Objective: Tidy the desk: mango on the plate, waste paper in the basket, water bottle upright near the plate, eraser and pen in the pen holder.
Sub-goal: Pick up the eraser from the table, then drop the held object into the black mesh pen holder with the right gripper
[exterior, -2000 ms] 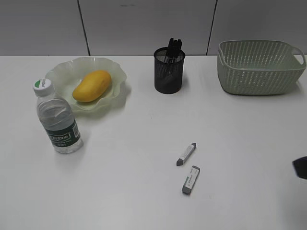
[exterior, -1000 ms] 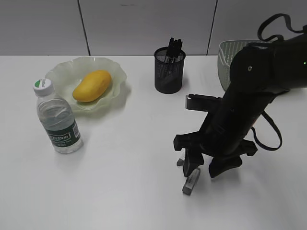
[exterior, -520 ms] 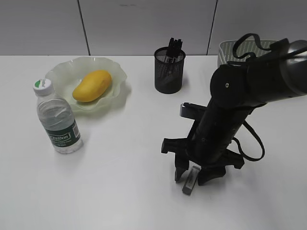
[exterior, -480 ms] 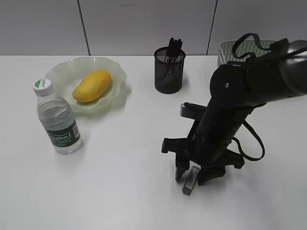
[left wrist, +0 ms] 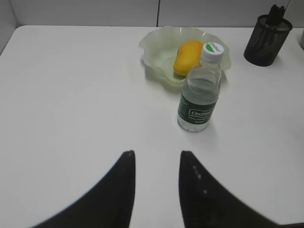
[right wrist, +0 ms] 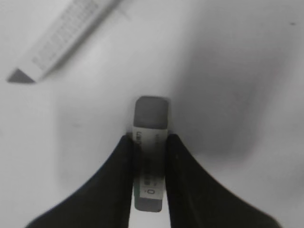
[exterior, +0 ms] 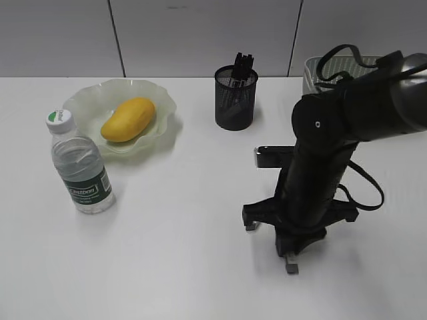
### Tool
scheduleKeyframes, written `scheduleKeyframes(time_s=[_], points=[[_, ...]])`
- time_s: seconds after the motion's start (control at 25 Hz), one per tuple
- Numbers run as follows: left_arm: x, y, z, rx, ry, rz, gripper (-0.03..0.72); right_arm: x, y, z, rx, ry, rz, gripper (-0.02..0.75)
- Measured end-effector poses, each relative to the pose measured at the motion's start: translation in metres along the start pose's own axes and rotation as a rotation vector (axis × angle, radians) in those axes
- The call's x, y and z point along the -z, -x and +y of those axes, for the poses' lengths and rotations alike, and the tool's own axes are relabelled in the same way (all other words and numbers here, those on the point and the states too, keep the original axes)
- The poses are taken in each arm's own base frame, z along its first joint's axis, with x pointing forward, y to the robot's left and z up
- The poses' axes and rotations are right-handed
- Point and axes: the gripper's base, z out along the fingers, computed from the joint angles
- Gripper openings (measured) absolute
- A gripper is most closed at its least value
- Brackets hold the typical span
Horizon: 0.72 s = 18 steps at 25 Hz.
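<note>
I keep moving my right gripper to the pen holder's opening (exterior: pixel 226 76), with the eraser's grey end (exterior: pixel 291 268) pointing down past the fingers, and release the eraser there.
My right gripper (exterior: pixel 291 256) points down at the desk (exterior: pixel 180 267) and is shut on the grey-and-white eraser (right wrist: pixel 151 111); its fingers (right wrist: pixel 124 156) press both long sides, and its lower end shows in the exterior view (exterior: pixel 291 269). A white pen-like stick with a grey slanted tip (right wrist: pixel 61 35) lies just beside it. The mango (exterior: pixel 128 119) lies on the plate (exterior: pixel 90 100). The water bottle (exterior: pixel 80 167) stands upright next to the plate. The pen holder (exterior: pixel 235 100) holds dark pens. My left gripper (left wrist: pixel 155 156) is open and empty. The waste paper is out of view.
The basket (exterior: pixel 310 73) stands at the back right, mostly hidden behind my right arm. The left wrist view also shows the bottle (left wrist: pixel 199 97), the mango (left wrist: pixel 187 54), the plate (left wrist: pixel 154 47) and the pen holder (left wrist: pixel 266 40).
My right arm came in from the right and lowered over the eraser. Its jaws have closed on the eraser and shifted a little right with it.
</note>
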Motion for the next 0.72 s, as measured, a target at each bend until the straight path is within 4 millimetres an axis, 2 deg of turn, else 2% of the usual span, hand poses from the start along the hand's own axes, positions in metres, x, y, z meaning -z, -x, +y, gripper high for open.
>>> scheduleKeyframes(time_s=[0.08, 0.16, 0.32, 0.44, 0.56, 0.64, 0.72], points=[[0.000, 0.000, 0.000, 0.000, 0.000, 0.000, 0.237, 0.010, -0.003, -0.006, 0.102, -0.056, 0.002, 0.165], [0.000, 0.000, 0.000, 0.000, 0.000, 0.000, 0.237, 0.031, -0.004, -0.011, 0.181, -0.104, -0.039, 0.165], [0.000, 0.000, 0.000, 0.000, 0.000, 0.000, 0.237, 0.088, 0.012, -0.008, 0.350, -0.077, -0.415, 0.165], [0.000, 0.000, 0.000, 0.000, 0.000, 0.000, 0.237, 0.121, 0.042, 0.010, 0.495, -0.038, -0.726, 0.165], [0.000, 0.000, 0.000, 0.000, 0.000, 0.000, 0.237, 0.135, 0.078, 0.027, 0.532, 0.008, -0.890, 0.165], [0.000, 0.000, 0.000, 0.000, 0.000, 0.000, 0.237, 0.136, 0.106, 0.033, 0.515, 0.037, -0.965, 0.165], [0.000, 0.000, 0.000, 0.000, 0.000, 0.000, 0.237, 0.133, 0.132, 0.027, 0.451, 0.061, -1.004, 0.165]])
